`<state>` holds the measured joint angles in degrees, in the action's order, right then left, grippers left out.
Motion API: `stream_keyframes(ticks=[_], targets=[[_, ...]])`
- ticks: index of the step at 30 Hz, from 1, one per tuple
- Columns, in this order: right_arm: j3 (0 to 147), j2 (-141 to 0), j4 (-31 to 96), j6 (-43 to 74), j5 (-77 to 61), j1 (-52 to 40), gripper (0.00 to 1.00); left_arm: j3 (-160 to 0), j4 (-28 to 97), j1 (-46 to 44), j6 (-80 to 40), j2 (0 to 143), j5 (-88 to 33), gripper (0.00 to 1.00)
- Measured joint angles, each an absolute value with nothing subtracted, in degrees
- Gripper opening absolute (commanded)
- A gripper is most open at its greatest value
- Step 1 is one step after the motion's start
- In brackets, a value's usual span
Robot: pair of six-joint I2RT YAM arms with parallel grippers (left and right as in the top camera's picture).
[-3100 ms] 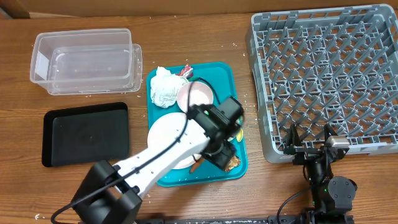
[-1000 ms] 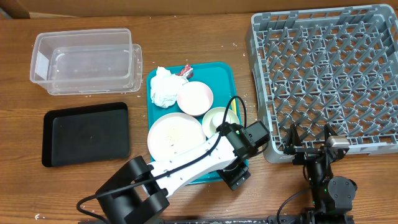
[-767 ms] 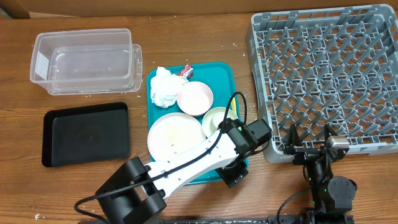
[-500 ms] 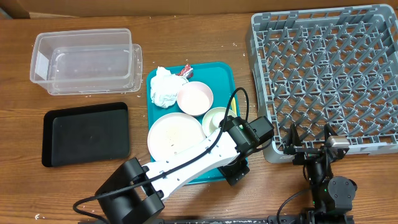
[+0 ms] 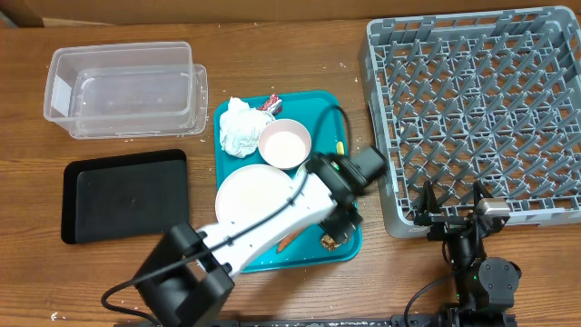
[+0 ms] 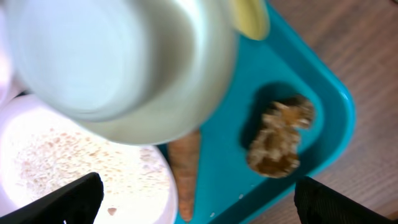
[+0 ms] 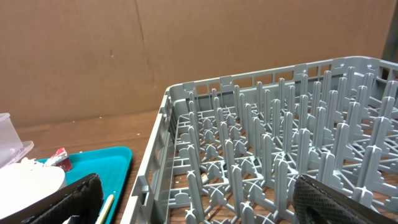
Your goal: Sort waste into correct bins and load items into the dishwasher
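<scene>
The brown food chunk is off-centre from my left gripper's fingers, by the tray's corner (image 5: 351, 253). I should swing back and get centred over the chunk (image 5: 329, 242) before I grip it.
My left gripper (image 5: 340, 211) hangs open over the right side of the teal tray (image 5: 332, 109). In the left wrist view the pale green cup (image 6: 124, 62) fills the top. It lies ahead of the fingertips (image 6: 78, 198), not between them. Below it lie the orange carrot piece (image 6: 185, 174), the brown food chunk (image 6: 278, 143) and the white plate (image 6: 74, 174) with rice. The yellow spoon (image 6: 249, 15) shows at the top edge. My right gripper (image 5: 451, 211) stands open at the front edge of the grey dish rack (image 5: 481, 118). The left arm hides the cup from overhead.
On the tray are also a crumpled napkin (image 5: 238, 127), a red-and-white wrapper (image 5: 270, 103) and the pink bowl (image 5: 285, 143). The clear tub (image 5: 123, 86) stands at the far left, with the black tray (image 5: 127, 193) in front of it.
My left gripper has opened wider and risen over the tray's right side. The carrot and the chunk now show from overhead. The right arm is still.
</scene>
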<state>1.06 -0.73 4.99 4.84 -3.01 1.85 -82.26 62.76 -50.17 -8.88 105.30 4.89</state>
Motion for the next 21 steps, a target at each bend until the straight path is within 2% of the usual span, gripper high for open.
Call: stream_keyframes(ticks=[4, 7, 21], targets=[[1.06, -0.73, 4.97, 4.86, -2.98, 1.83, 1.00, -82.26, 62.48, -44.86, -8.49, 105.30, 0.51, 1.00], [1.06, -0.73, 4.99, 4.86, -3.01, 1.83, 1.00, -82.26, 61.98, -44.05, -6.35, 105.30, -1.21, 0.98], [1.06, -0.73, 4.97, 4.89, -3.01, 1.85, 1.00, -82.24, 62.33, -54.37, 0.01, 105.62, -1.72, 0.93]])
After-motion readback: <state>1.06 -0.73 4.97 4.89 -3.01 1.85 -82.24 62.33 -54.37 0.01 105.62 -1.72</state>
